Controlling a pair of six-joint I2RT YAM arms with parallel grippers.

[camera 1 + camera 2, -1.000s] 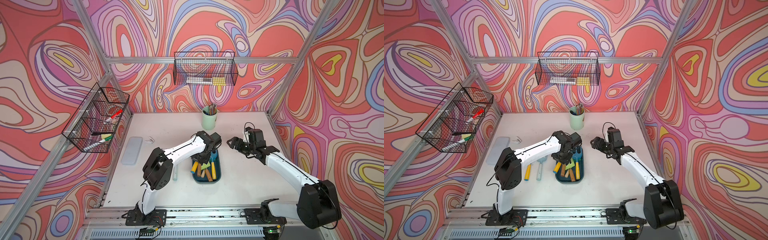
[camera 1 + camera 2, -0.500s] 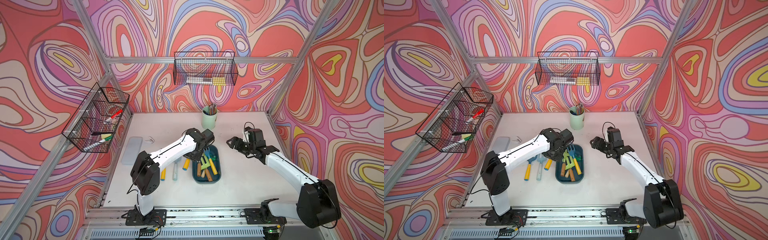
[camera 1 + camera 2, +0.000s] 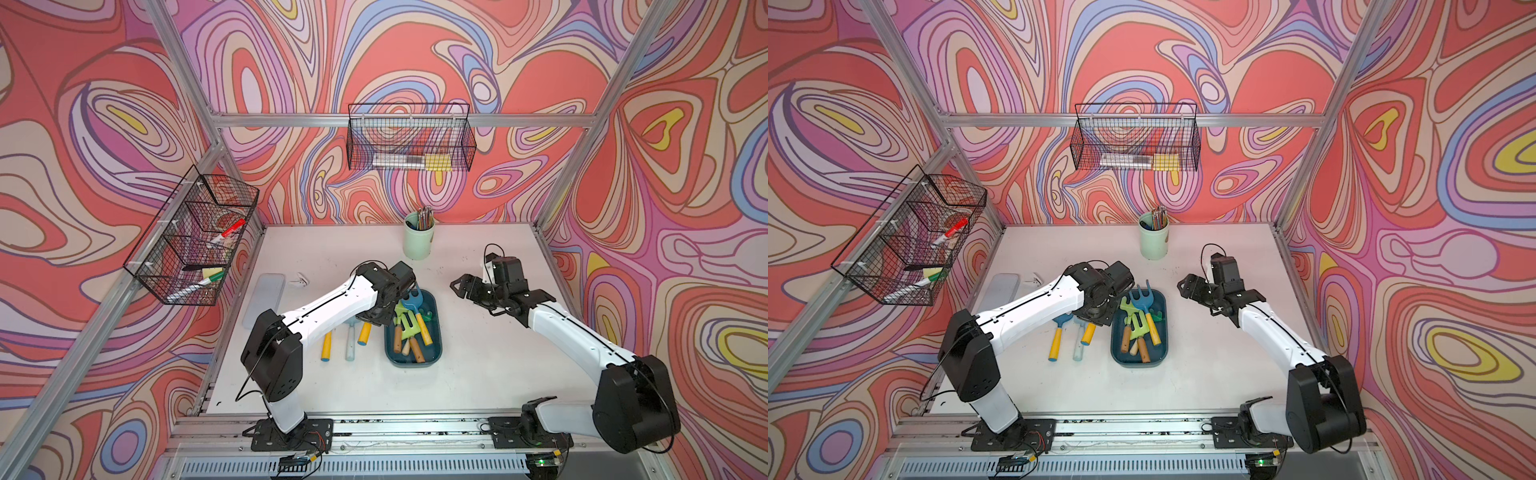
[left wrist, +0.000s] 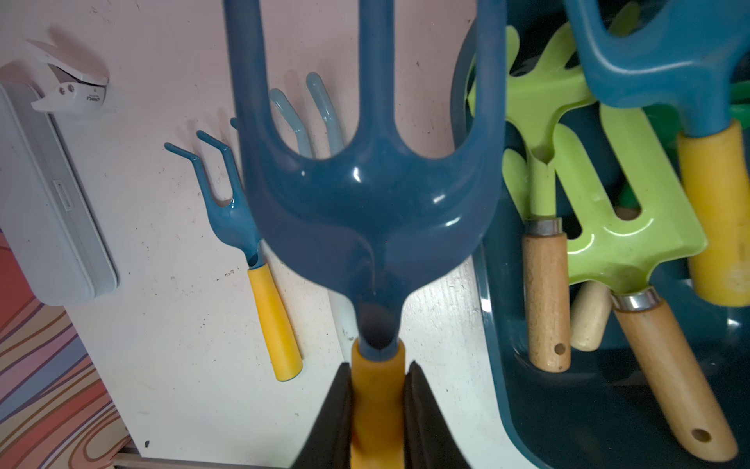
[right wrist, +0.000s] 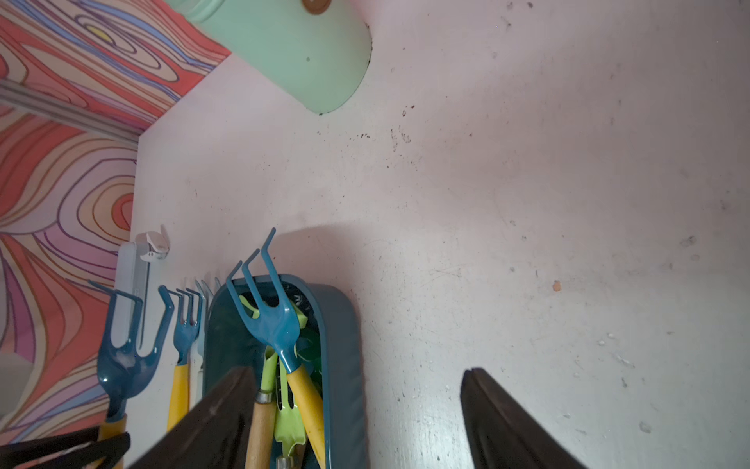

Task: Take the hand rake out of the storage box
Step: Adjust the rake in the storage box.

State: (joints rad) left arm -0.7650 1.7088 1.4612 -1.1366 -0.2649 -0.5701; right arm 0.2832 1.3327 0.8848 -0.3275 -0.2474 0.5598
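The rake in the box lies with its tines over the box's back rim (image 3: pixel 1141 289), so the robot's right gripper should first grip its yellow handle (image 3: pixel 1153 329) and pull the rake all the way in.
My left gripper (image 4: pixel 377 377) is shut on the yellow handle of a blue hand rake (image 4: pixel 373 195). It holds the rake over the table just left of the dark teal storage box (image 3: pixel 411 364), above a pale blue rake (image 4: pixel 320 101). The handle's end (image 3: pixel 1088 332) sticks out under the wrist in a top view. Another blue rake (image 3: pixel 1142 301) still lies in the box (image 3: pixel 1138 364) on green tools with wooden handles (image 3: pixel 1136 322). My right gripper (image 3: pixel 459 286) hangs open and empty over the table to the right of the box.
A blue rake with a yellow handle (image 3: pixel 326 349) lies on the table left of the box. A pale grey lid (image 3: pixel 264 303) and a small white clip (image 3: pixel 300 280) lie further left. A mint cup of pencils (image 3: pixel 419 241) stands at the back. Wire baskets (image 3: pixel 191 241) hang on the walls.
My left arm has swung left from over the storage box, carrying the blue rake out past its left rim. The right arm has stayed where it was.
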